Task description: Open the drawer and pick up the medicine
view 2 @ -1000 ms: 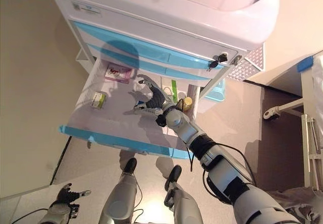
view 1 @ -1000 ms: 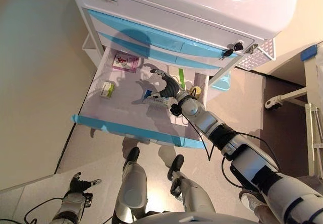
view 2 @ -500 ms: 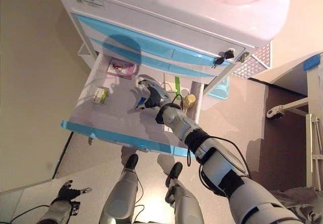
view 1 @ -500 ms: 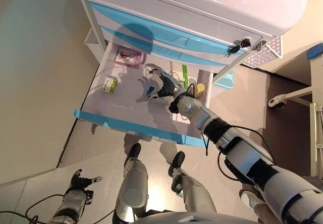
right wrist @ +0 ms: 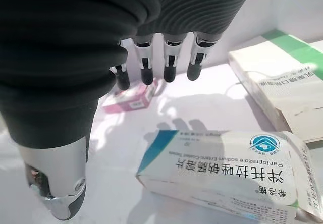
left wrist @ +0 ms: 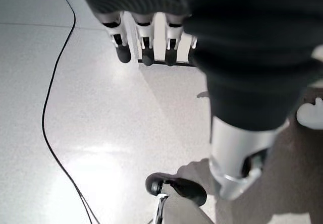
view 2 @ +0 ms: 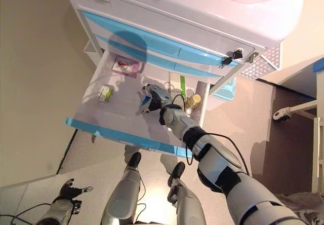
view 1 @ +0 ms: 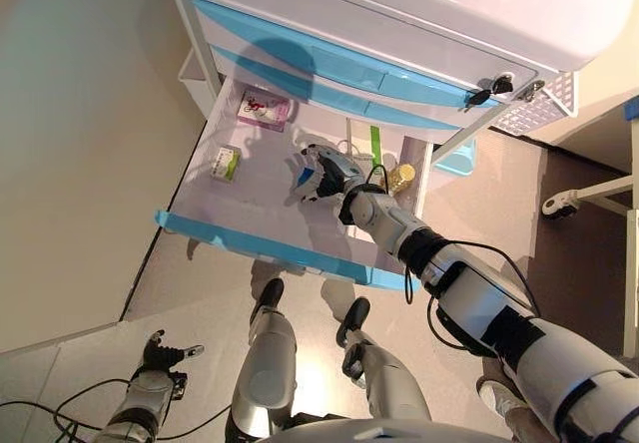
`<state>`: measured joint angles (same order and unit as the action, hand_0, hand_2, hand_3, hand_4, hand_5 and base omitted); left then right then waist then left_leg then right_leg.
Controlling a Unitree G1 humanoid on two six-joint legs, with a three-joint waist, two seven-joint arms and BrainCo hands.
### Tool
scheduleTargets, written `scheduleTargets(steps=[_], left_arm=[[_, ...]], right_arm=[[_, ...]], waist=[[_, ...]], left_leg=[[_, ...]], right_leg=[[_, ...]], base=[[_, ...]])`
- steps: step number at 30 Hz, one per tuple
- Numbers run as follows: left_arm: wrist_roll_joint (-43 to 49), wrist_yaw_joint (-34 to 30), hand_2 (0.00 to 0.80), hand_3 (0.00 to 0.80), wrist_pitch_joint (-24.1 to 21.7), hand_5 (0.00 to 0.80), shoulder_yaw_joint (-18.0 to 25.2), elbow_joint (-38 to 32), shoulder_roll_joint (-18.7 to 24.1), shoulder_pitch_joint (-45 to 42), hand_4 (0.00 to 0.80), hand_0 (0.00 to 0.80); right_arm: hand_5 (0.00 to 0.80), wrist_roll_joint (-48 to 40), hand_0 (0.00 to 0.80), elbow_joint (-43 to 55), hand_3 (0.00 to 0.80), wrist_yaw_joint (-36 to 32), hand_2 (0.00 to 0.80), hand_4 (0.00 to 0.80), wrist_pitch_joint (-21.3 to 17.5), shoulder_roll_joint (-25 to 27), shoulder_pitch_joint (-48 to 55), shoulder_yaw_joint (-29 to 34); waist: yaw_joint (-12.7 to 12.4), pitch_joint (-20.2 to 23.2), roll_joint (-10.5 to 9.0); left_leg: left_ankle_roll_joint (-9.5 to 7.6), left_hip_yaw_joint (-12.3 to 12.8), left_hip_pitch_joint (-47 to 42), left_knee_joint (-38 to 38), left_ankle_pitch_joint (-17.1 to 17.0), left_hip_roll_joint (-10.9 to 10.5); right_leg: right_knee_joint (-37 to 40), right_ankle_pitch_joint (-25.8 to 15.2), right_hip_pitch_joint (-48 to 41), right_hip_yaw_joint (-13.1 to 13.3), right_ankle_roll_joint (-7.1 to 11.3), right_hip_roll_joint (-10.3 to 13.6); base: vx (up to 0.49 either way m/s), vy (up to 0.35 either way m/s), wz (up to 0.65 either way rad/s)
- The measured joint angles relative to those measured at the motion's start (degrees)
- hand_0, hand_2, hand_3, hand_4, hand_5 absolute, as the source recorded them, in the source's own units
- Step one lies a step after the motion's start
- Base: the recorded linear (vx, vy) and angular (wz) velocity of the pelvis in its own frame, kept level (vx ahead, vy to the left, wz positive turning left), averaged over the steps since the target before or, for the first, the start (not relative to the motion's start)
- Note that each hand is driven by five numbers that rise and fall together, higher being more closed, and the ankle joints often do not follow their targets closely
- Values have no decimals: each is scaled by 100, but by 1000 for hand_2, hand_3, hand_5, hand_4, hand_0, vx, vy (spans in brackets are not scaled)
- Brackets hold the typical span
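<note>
I expect the white medicine box [right wrist: 219,171] will buckle and spread open at one end when I lift it, because the end flap there gapes at its corner [right wrist: 305,214].
The lowest drawer [view 1: 270,248] of the cabinet stands pulled out. On its white floor lies a white medicine box with a blue corner [right wrist: 227,168], also visible as the box [view 2: 145,102] in the right eye view. My right hand [view 1: 321,169] hovers inside the drawer just over that box. Its fingers [right wrist: 169,62] are straight and its thumb [right wrist: 58,183] is apart, so it is open and holds nothing. My left hand [view 1: 157,355] hangs low at the lower left, far from the drawer, with its fingers [left wrist: 144,47] straight.
Also in the drawer are a pink box [view 1: 264,108] at the back, a small green-and-white box [view 1: 225,163] on the left, a long box with a green stripe [view 1: 374,149] and a yellow bottle [view 1: 400,177] on the right. Shut blue drawers [view 1: 349,64] are above. A white basket [view 1: 534,114] hangs on the cabinet's right side.
The whole picture has shifted to the right, so the camera moved. My right hand has stayed open and shifted a little left over the white-and-blue box.
</note>
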<state>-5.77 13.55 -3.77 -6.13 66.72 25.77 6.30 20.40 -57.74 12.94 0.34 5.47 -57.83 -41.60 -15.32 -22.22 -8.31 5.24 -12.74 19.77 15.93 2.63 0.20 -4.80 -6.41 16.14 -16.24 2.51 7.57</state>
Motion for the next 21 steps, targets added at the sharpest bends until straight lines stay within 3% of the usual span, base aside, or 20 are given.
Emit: scheduleTargets(steps=[11, 21], left_arm=[[-4, -1, 0, 0, -4, 0, -232, 26, 2, 63, 0, 0], [-14, 4, 0, 0, -8, 0, -382, 89, -3, 134, 0, 0]], right_arm=[[0, 376, 0, -651, 0, 83, 0, 0, 127, 14, -180, -181], [0, 393, 0, -1065, 0, 267, 0, 0, 231, 77, -203, -153]], waist=[[-13, -4, 3], [-90, -89, 122]], left_leg=[[-6, -93, 264, 88, -5, -46], [-14, -153, 307, 76, -9, -85]], right_leg=[[-93, 39, 218, -22, 2, 30], [-128, 77, 253, -77, 31, 70]], base=[[-4, 1, 4], [1, 6, 3]])
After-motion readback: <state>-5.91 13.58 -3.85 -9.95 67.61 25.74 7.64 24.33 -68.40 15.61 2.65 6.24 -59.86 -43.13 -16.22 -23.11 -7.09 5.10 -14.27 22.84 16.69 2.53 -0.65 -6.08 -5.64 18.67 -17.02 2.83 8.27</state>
